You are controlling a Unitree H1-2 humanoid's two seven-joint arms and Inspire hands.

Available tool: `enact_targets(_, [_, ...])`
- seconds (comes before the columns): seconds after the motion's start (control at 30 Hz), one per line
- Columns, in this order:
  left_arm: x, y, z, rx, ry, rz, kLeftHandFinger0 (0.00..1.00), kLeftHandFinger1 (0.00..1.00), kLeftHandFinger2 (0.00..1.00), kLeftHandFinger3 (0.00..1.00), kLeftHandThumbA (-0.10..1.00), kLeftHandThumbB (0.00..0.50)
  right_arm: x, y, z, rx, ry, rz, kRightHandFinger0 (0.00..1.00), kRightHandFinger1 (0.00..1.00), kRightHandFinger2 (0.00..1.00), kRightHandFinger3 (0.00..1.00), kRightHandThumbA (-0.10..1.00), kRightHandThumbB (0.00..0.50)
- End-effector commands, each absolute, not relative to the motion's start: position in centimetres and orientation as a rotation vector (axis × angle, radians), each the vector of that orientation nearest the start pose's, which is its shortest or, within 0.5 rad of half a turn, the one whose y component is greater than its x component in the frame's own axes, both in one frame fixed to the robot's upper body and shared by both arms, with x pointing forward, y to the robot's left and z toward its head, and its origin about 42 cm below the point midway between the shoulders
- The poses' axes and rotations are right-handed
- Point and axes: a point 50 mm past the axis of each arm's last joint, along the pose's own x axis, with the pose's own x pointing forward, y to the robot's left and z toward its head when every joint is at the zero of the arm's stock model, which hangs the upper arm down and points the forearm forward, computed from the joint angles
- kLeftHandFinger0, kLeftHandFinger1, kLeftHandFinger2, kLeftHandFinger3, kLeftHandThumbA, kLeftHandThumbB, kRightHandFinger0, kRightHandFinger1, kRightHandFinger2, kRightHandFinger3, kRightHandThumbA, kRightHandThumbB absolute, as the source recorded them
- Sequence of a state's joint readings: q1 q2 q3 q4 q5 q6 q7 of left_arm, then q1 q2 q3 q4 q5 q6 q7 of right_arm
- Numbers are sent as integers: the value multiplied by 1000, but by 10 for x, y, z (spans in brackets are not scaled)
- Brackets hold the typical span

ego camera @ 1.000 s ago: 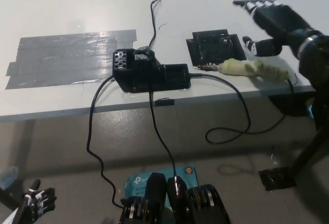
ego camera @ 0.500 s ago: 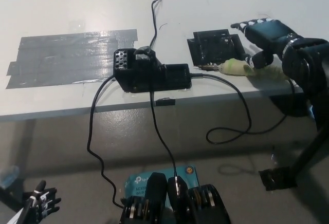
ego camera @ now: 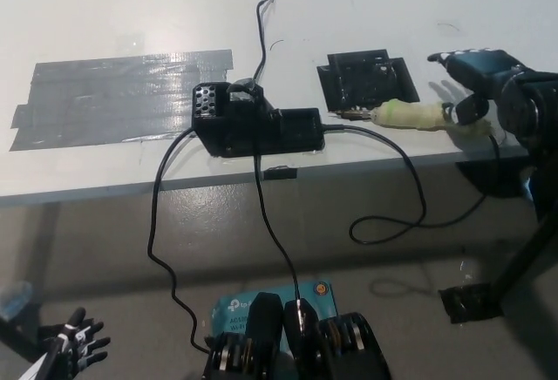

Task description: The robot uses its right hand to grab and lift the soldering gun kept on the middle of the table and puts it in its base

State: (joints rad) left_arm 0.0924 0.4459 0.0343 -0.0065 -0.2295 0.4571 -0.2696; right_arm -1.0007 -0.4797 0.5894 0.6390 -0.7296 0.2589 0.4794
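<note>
A slack loop hangs below the table edge, so when the robot carries the soldering gun, its cable should follow along and leave the base where it is.
The soldering gun lies flat on the white table near its front right edge. It has a pale green-yellow handle and a metal tip pointing left. My black right hand hovers over the handle's right end with fingers spread, open, not closed around it. The black base stands at the table's middle front, wired. My left hand hangs open at the lower left, below the table.
A flat patch of black tape lies just behind the gun's tip. A grey tape patch covers the table's left. Black cables loop from the base and gun over the table's front edge toward the floor.
My right hand has dropped and drawn back to the right, from above the black tape patch to the handle's right end. The gun has not moved. The left hand shifted slightly.
</note>
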Motion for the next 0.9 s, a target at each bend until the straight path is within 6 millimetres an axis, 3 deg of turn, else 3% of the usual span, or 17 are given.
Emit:
enact_targets(0.0, [239, 371, 90, 167, 546, -186, 1000, 1000, 1000, 1000, 1000, 330, 550, -250, 307, -1550, 228, 304, 1000, 1000, 1000, 1000, 515, 287])
enact_targets(0.07, [240, 370, 90, 167, 544, -182, 1000, 1000, 1000, 1000, 1000, 337, 550, -247, 304, -1530, 231, 312, 1000, 1000, 1000, 1000, 505, 292])
enact_targets(0.1, [240, 369, 89, 167, 544, -182, 1000, 1000, 1000, 1000, 1000, 360, 550, -247, 305, -1530, 232, 311, 1000, 1000, 1000, 1000, 531, 330])
enact_targets(0.13, [241, 369, 89, 168, 545, -181, 1000, 1000, 1000, 1000, 1000, 367, 550, -244, 301, -1512, 225, 324, 1000, 1000, 1000, 1000, 490, 301])
enact_targets(0.17, [241, 369, 89, 167, 543, -182, 1000, 1000, 1000, 1000, 1000, 367, 550, -242, 298, -1504, 222, 327, 1000, 1000, 1000, 1000, 482, 311])
enact_targets(0.3, [240, 366, 89, 160, 540, -185, 1000, 1000, 1000, 1000, 1000, 327, 547, -238, 287, -1507, 241, 329, 1000, 1000, 1000, 1000, 427, 318])
enact_targets(0.37, [239, 366, 89, 164, 541, -184, 1000, 1000, 1000, 1000, 1000, 336, 546, -240, 282, -1510, 247, 331, 1000, 1000, 1000, 1000, 429, 326])
enact_targets(0.43, [238, 367, 89, 164, 543, -184, 1000, 1000, 1000, 1000, 1000, 331, 545, -243, 277, -1522, 263, 334, 1000, 1000, 1000, 1000, 460, 314])
enact_targets(0.47, [238, 367, 89, 156, 543, -190, 1000, 1000, 1000, 1000, 1000, 328, 544, -246, 275, -1527, 266, 334, 1000, 1000, 1000, 1000, 481, 257])
enact_targets(0.57, [239, 368, 91, 182, 544, -195, 1000, 1000, 1000, 1000, 1000, 339, 544, -249, 275, -1521, 241, 319, 1000, 1000, 1000, 1000, 506, 214])
enact_targets(0.73, [240, 368, 91, 180, 540, -194, 1000, 1000, 1000, 1000, 1000, 340, 545, -247, 277, -1501, 221, 302, 1000, 1000, 1000, 1000, 436, 242])
enact_targets(0.8, [240, 367, 91, 179, 540, -190, 1000, 1000, 1000, 1000, 1000, 316, 545, -246, 273, -1488, 230, 320, 1000, 1000, 1000, 1000, 418, 247])
enact_targets(0.87, [240, 367, 90, 171, 540, -193, 1000, 1000, 1000, 1000, 1000, 313, 542, -247, 263, -1444, 238, 326, 1000, 1000, 1000, 1000, 302, 255])
